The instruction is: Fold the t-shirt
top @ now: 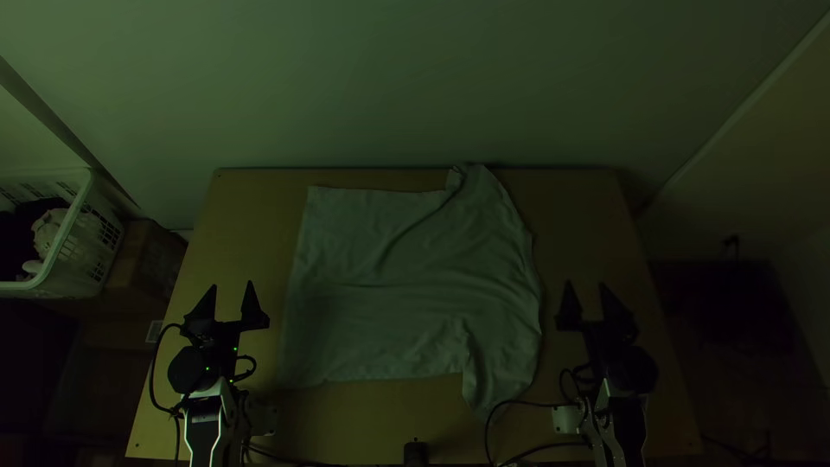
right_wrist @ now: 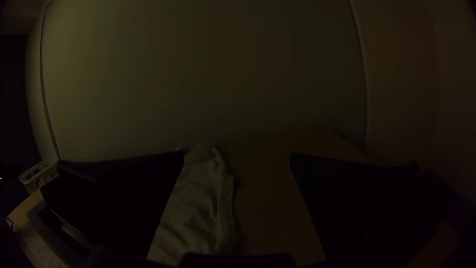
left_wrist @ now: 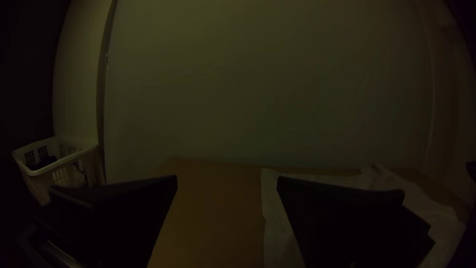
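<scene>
The bunched sleeve [top: 472,180] sticks out past the t-shirt's straight far edge [top: 376,190], so the sleeve will drag behind and poke out when I fold that edge in.
The pale t-shirt [top: 406,285] lies spread on the table with light wrinkles, its hem side to the left and its sleeves and collar to the right. One sleeve reaches the far edge, slightly bunched. My left gripper [top: 233,294] stands open left of the shirt, holding nothing; in the left wrist view the same gripper [left_wrist: 227,183] is apart from the shirt [left_wrist: 277,223]. Right of the shirt, my right gripper [top: 585,294] is open and empty; in the right wrist view this gripper [right_wrist: 238,156] has the shirt's collar side [right_wrist: 198,208] beyond its fingers.
A white laundry basket [top: 65,233] with cloth items stands off the table's left side, near a cardboard box [top: 147,268]. Black cables run by both arms. A small dark object [top: 416,452] sits at the table's near edge [top: 346,432]. A wall rises behind the table.
</scene>
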You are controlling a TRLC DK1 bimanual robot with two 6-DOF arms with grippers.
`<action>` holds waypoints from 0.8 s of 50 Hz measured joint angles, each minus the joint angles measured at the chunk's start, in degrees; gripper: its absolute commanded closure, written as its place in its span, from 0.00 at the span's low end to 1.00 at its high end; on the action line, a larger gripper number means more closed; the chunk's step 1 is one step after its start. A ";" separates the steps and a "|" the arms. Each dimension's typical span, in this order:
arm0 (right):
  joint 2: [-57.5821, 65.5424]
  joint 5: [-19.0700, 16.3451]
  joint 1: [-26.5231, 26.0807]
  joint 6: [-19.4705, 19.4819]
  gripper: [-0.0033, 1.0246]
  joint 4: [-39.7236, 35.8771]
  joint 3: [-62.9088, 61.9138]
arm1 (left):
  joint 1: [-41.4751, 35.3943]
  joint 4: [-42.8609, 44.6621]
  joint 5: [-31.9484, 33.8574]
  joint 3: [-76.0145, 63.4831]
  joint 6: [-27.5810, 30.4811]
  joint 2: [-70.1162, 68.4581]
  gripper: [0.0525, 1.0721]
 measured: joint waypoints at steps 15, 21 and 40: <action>0.00 0.44 1.33 0.22 0.04 0.00 0.00 | -0.85 -0.04 0.00 0.00 -0.24 0.00 0.05; 0.00 1.27 1.14 0.70 0.04 -0.02 0.00 | -0.31 -0.02 0.00 0.00 -0.26 0.00 0.05; 0.72 1.27 -0.39 0.81 0.04 10.80 3.58 | 1.92 7.93 0.04 0.85 0.28 0.02 0.05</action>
